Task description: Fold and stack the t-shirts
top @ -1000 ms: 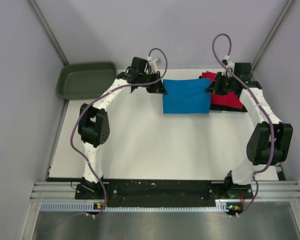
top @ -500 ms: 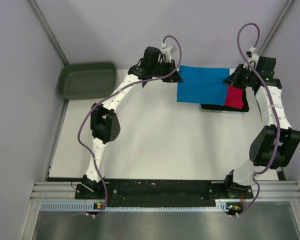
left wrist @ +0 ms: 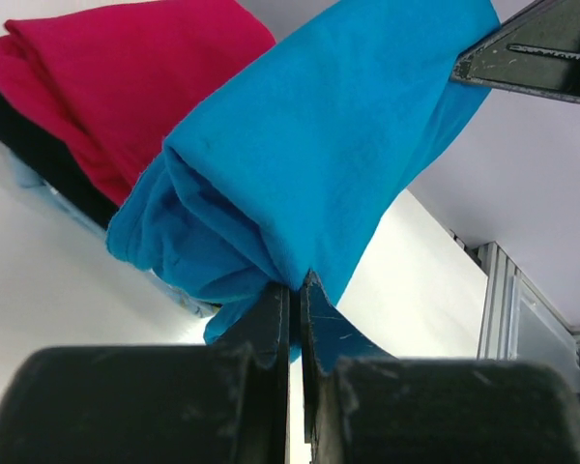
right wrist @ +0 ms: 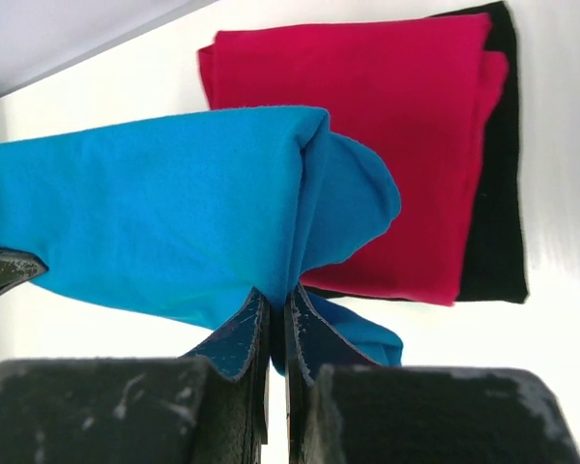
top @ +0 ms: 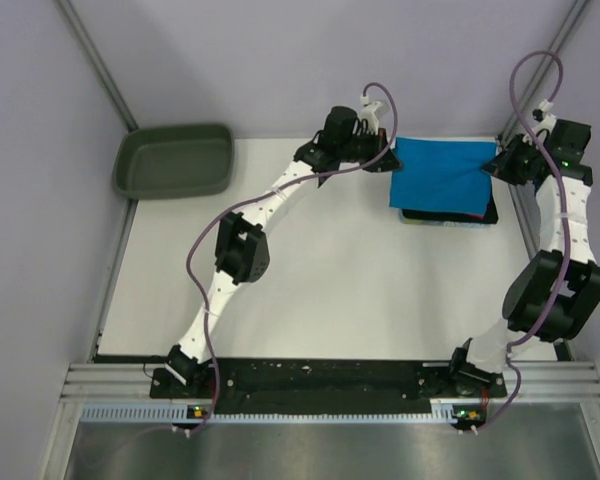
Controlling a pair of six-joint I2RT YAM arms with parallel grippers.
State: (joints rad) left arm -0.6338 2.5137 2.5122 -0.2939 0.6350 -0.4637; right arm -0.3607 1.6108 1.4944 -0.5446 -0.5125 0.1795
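Observation:
My right gripper should keep lowering the edge of the folded turquoise-blue t-shirt [top: 442, 176], hanging spread and aligned over the stack, until it meets the red t-shirt [right wrist: 411, 145], then release.
The folded turquoise-blue t-shirt [top: 440, 175] hangs between my two grippers above the stack at the far right of the table. My left gripper [top: 388, 160] is shut on its left edge [left wrist: 290, 280]. My right gripper [top: 500, 165] is shut on its right edge [right wrist: 275, 290]. Under it lies the folded red t-shirt [right wrist: 387, 116] on a black one [right wrist: 498, 193], with a light one at the bottom [top: 445, 221]. The red shirt also shows in the left wrist view [left wrist: 116, 77]. From above the blue shirt hides the red one.
A dark olive-green tub [top: 173, 161] stands at the far left corner. The white table [top: 320, 280] has enclosure walls on the left, back and right. The right arm's tip [left wrist: 532, 53] shows in the left wrist view.
Both grippers have carried the blue shirt to the right, from the table's far middle to over the stack. It now covers the red shirt from above.

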